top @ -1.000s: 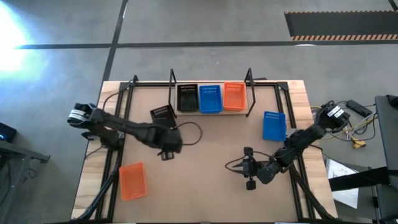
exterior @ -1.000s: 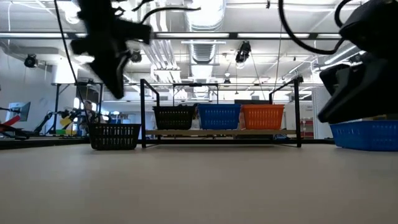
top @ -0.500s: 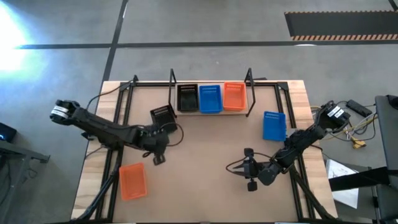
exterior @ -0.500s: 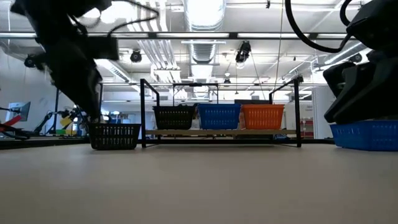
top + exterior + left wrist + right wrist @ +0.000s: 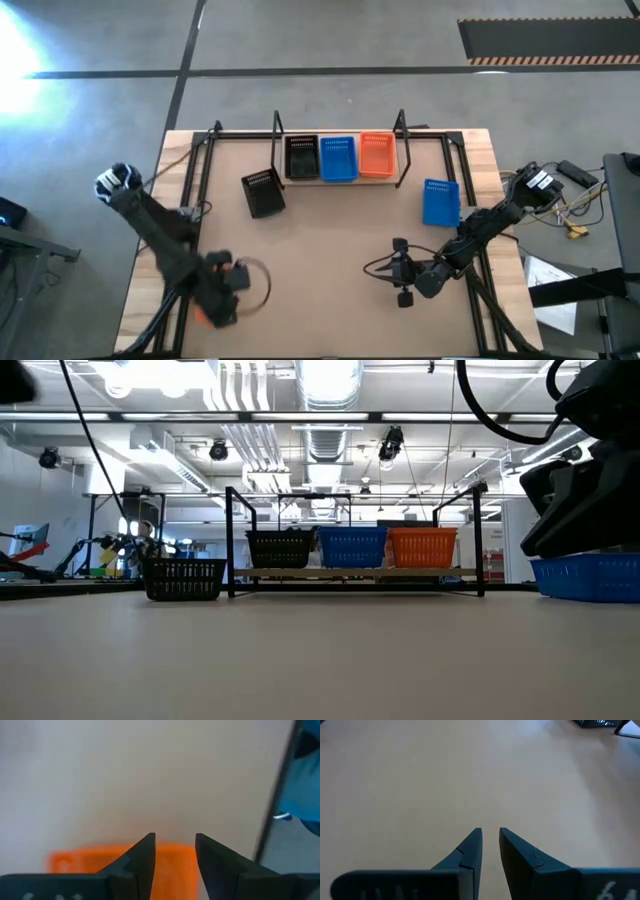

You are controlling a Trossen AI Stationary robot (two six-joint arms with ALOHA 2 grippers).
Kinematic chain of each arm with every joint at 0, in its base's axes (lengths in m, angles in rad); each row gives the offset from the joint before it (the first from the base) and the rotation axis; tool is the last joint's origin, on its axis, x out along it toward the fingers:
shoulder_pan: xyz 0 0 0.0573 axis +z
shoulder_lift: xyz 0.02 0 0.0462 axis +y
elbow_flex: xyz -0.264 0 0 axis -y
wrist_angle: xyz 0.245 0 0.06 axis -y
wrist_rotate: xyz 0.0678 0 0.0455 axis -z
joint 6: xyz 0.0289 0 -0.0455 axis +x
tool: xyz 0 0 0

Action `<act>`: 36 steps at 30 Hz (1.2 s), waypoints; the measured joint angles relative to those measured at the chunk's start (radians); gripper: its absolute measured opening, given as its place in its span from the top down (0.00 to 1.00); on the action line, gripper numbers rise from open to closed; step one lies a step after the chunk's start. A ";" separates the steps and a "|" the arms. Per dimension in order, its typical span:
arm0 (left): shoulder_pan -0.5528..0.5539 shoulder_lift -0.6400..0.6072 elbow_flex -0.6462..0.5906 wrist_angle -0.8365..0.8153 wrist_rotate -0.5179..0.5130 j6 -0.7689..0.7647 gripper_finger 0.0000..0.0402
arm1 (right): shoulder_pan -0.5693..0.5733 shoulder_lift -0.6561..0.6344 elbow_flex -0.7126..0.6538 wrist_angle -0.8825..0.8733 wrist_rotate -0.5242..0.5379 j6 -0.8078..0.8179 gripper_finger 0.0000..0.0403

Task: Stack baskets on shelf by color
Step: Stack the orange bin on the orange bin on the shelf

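Note:
My right gripper will stack the orange basket [image 5: 202, 315] that is now under my left gripper, and the basket will nest deep inside, since the shelf's orange basket [image 5: 378, 155] stands open and empty.
My left gripper [image 5: 222, 302] hovers open over the orange basket [image 5: 85, 862] near the table's near left corner. In the high view only a sliver of that basket [image 5: 199, 317] shows beside the gripper. A black basket [image 5: 262, 192] rests on the table left of the shelf [image 5: 350, 574]. The shelf holds a black basket [image 5: 301, 157], a blue basket [image 5: 338, 158] and an orange basket [image 5: 376, 155] side by side. Another blue basket [image 5: 440, 201] rests on the table at the right. My right gripper [image 5: 490, 832] waits at the near right, empty, with a narrow gap between its fingers.
The shelf's black wire uprights [image 5: 403, 160] stand at both of its ends. Black frame bars run along the table's left [image 5: 190, 190] and right [image 5: 480, 270] sides. Bare tabletop [image 5: 320, 260] lies between the two arms.
My left gripper has swung from the middle of the table, beside the loose black basket, toward the near left corner and now stands over the orange basket there. It has left the low view. The black basket has stayed in place.

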 joint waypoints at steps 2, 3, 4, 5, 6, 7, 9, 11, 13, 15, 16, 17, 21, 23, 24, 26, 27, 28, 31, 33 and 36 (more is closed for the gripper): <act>-0.063 0.059 0.039 -0.002 0.003 -0.079 0.69 | 0.000 0.000 0.000 0.001 0.001 -0.011 0.85; -0.089 0.088 0.057 -0.005 0.003 -0.114 0.69 | 0.000 0.000 0.000 0.001 0.001 -0.017 0.85; -0.113 0.116 0.071 -0.008 0.006 -0.146 0.69 | 0.000 0.000 0.000 0.002 0.001 -0.021 0.85; -0.132 0.144 0.080 -0.010 0.019 -0.174 0.69 | 0.000 0.000 0.000 0.004 0.002 -0.026 0.85; -0.147 0.169 0.087 -0.011 0.035 -0.200 0.69 | 0.000 0.000 0.000 0.004 0.002 -0.034 0.85; -0.159 0.193 0.091 -0.011 0.053 -0.224 0.69 | 0.000 0.000 0.000 0.004 0.002 -0.037 0.85; -0.177 0.231 0.094 -0.010 0.083 -0.273 0.69 | -0.001 0.000 0.003 0.004 0.002 -0.043 0.85; -0.188 0.261 0.094 -0.010 0.104 -0.310 0.69 | -0.001 0.000 0.007 0.004 0.003 -0.053 0.85; -0.193 0.282 0.094 -0.008 0.113 -0.328 0.69 | -0.001 0.000 0.012 0.004 0.003 -0.068 0.85; -0.193 0.294 0.093 -0.015 0.114 -0.326 0.69 | -0.001 0.000 0.020 0.004 0.003 -0.083 0.85; -0.193 0.297 0.090 -0.022 0.114 -0.325 0.69 | -0.001 0.000 0.024 0.004 0.003 -0.089 0.85; -0.193 0.300 0.087 -0.035 0.114 -0.325 0.70 | -0.001 0.000 0.027 0.004 0.003 -0.090 0.85; -0.188 0.302 0.063 -0.063 0.114 -0.323 0.76 | -0.002 0.000 0.037 0.003 0.002 -0.090 0.85; -0.186 0.302 0.050 -0.063 0.114 -0.322 0.82 | -0.002 0.000 0.038 -0.004 0.002 -0.090 0.85; -0.184 0.302 0.044 -0.062 0.114 -0.322 0.85 | -0.002 -0.002 0.038 -0.009 0.002 -0.090 0.85; -0.178 0.302 0.042 -0.061 0.114 -0.317 0.93 | 0.000 -0.011 0.038 -0.012 0.001 -0.090 0.85; -0.171 0.302 0.042 -0.053 0.114 -0.301 0.96 | 0.000 -0.019 0.038 -0.016 0.000 -0.090 0.85; -0.162 0.302 0.042 -0.042 0.114 -0.287 0.98 | 0.002 -0.030 0.038 -0.024 -0.001 -0.090 0.85; -0.118 0.302 0.048 0.011 0.099 -0.229 0.98 | 0.010 -0.077 0.040 -0.073 -0.001 -0.088 0.85; -0.071 0.314 0.055 0.060 0.096 -0.168 0.99 | 0.021 -0.117 0.048 -0.125 0.000 -0.078 0.85; 0.011 0.347 0.077 0.127 0.069 -0.047 0.99 | 0.037 -0.172 0.072 -0.214 0.000 -0.034 0.85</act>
